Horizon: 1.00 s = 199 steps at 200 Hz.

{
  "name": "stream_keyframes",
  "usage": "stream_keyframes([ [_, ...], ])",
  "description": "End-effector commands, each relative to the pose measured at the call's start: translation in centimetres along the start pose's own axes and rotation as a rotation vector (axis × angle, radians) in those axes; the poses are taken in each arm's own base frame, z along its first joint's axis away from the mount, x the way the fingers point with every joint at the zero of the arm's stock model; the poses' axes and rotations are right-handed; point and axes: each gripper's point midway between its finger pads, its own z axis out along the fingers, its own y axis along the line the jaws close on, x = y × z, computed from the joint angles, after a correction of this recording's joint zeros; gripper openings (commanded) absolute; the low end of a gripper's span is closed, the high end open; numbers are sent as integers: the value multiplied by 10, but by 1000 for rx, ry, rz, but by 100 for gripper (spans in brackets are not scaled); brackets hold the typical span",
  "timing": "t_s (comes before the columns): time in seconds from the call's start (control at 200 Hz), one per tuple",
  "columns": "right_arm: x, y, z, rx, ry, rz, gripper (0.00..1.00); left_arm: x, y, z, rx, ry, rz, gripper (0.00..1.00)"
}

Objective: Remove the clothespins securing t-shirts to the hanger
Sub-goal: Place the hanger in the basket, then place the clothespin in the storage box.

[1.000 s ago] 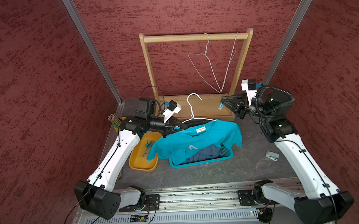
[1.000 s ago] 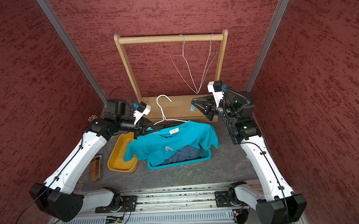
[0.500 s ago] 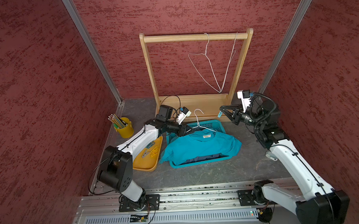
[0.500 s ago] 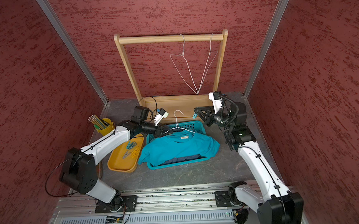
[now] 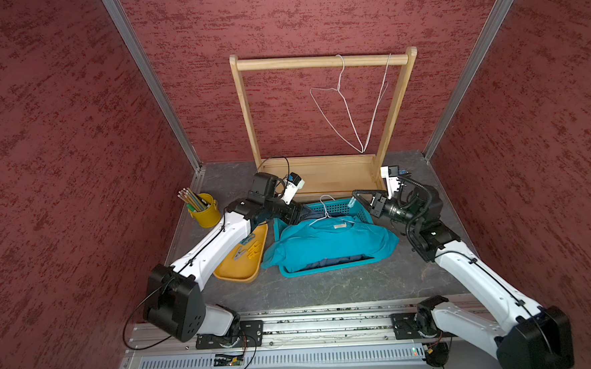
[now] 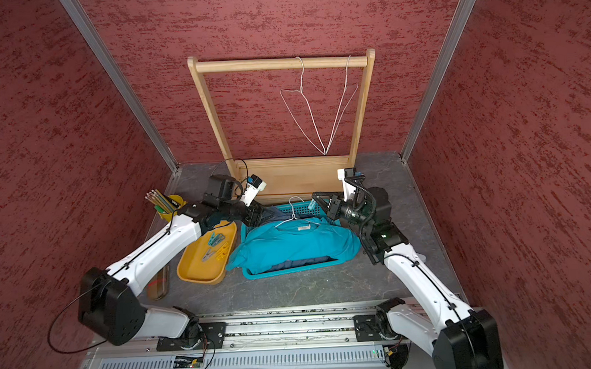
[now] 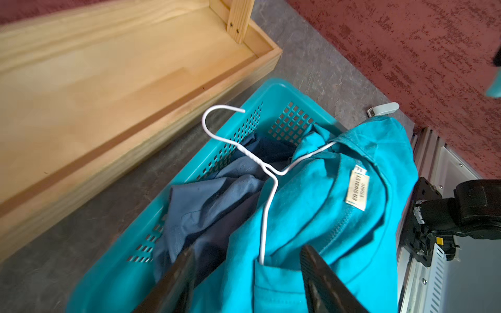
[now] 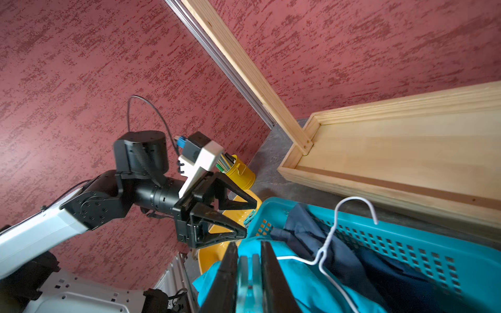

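Observation:
The white wire hanger's arms (image 5: 319, 220) are inside the teal t-shirt's neck (image 5: 325, 241), so the teal t-shirt will go up and hang down when I raise the hanger.
A bright teal t-shirt (image 5: 328, 246) lies heaped over the teal basket (image 5: 326, 271), with a white wire hanger (image 5: 326, 208) still threaded through its neck. Beneath it are a slate blue t-shirt (image 7: 206, 200) and a navy one (image 7: 271, 149). My left gripper (image 7: 248, 257) hovers open just over the teal shirt's shoulder at the basket's back left corner, with nothing between its fingers. At the basket's back right my right gripper (image 8: 248, 245) is shut on a teal clothespin (image 8: 249, 268), also seen in a top view as the clothespin (image 5: 351, 203). Several clothespins (image 5: 247, 250) lie in the yellow tray (image 5: 236, 273).
The wooden rack (image 5: 319, 62) stands behind the basket, with two bare wire hangers (image 5: 346, 113) on its rail. A yellow cup of pencils (image 5: 203, 211) sits at the back left. A small white object (image 7: 382, 108) lies on the floor beyond the basket.
Both arms came down. The teal shirt and its hanger went from hanging in the left gripper to lying on the basket, and the left jaws opened. The right gripper kept its clothespin.

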Motion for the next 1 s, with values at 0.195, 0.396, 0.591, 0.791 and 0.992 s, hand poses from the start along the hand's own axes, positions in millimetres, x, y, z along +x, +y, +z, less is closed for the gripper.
stream_keyframes([
  [0.195, 29, 1, 42, 66, -14, 257, 0, -14, -68, -18, -46, -295, 234, 62],
  [0.396, 52, 29, 51, 36, 21, 294, 0, -8, -94, -18, -52, -347, 204, 60],
  [0.591, 68, 44, 46, 45, 39, 290, 0, 3, -85, -19, -70, -339, 36, 57],
  [0.791, 87, 53, 57, 23, 98, 298, 0, 4, -85, -20, -39, -354, -17, 50],
  [0.992, 96, 64, 68, -4, 138, 293, 0, -3, -84, -27, -25, -381, -35, 23],
])
